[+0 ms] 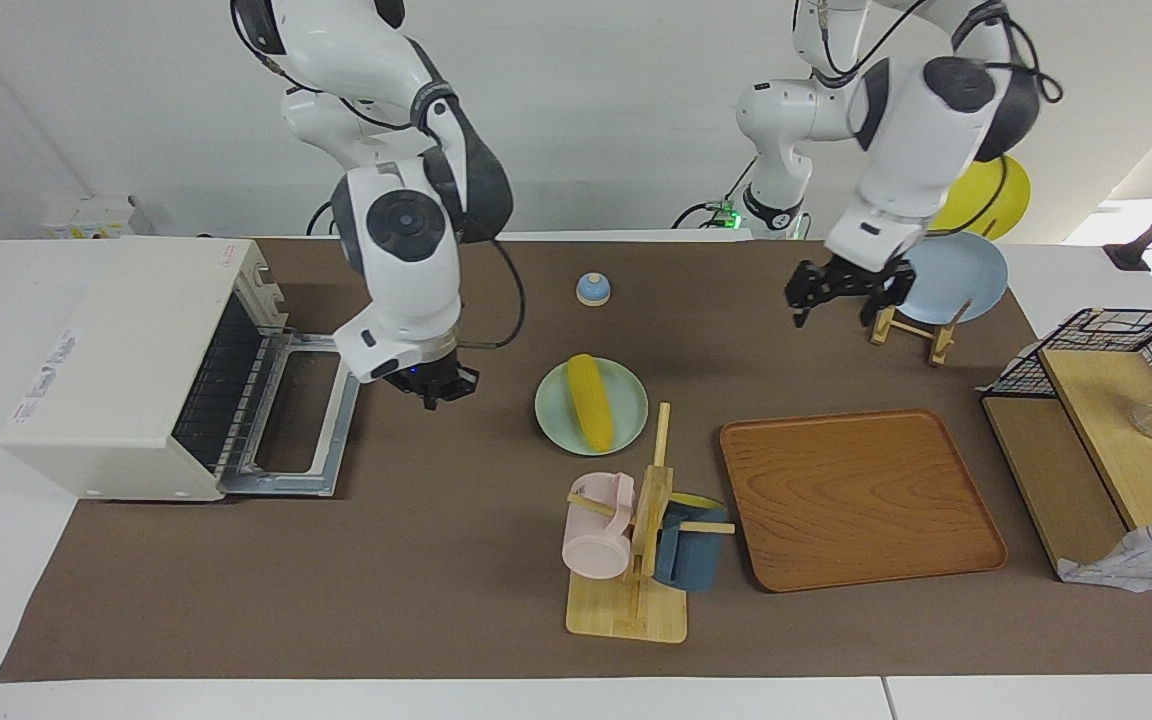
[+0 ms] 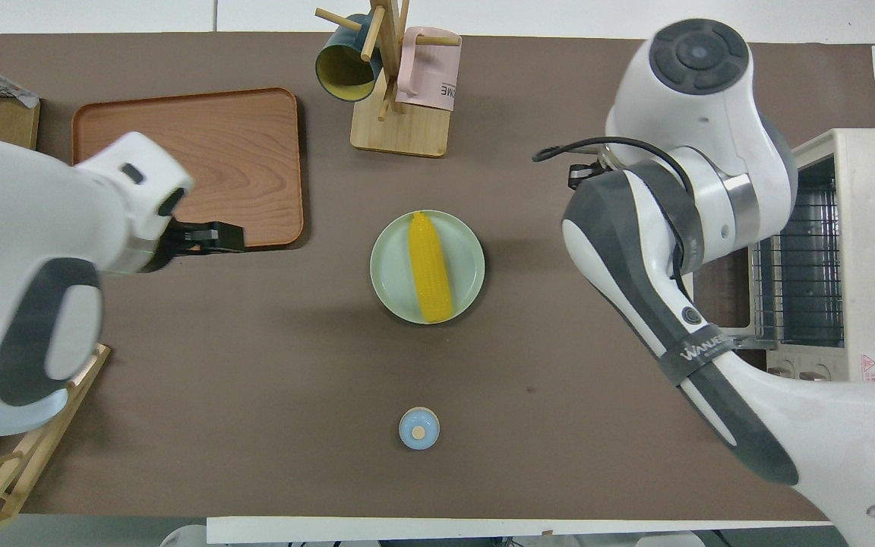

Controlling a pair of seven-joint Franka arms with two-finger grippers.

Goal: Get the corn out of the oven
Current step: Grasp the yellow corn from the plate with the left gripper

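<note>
Next, my left gripper picks the corn (image 2: 431, 267) up off the plate and puts it on the wooden tray (image 2: 235, 162), because the tray is far from my right gripper.
The corn (image 1: 588, 402) (image 2: 430, 266) lies on a pale green plate (image 1: 626, 395) (image 2: 466, 258) in the middle of the mat, free of both grippers. The cream oven (image 1: 126, 360) (image 2: 867, 258) stands at the right arm's end of the table. Its door (image 1: 301, 415) is folded down flat and the wire rack inside shows bare. My right gripper (image 1: 433, 385) hangs shut and holds nothing, over the mat between the oven door and the plate; the arm hides it in the overhead view. My left gripper (image 1: 838, 303) (image 2: 217, 237) is open over the mat beside the wooden tray's corner.
A wooden tray (image 1: 861, 495) lies toward the left arm's end. A mug tree (image 1: 636, 540) with a pink and a blue mug stands farther out than the plate. A small blue bell (image 1: 593, 289) sits nearer the robots. A plate rack (image 1: 921, 320) holds a blue plate.
</note>
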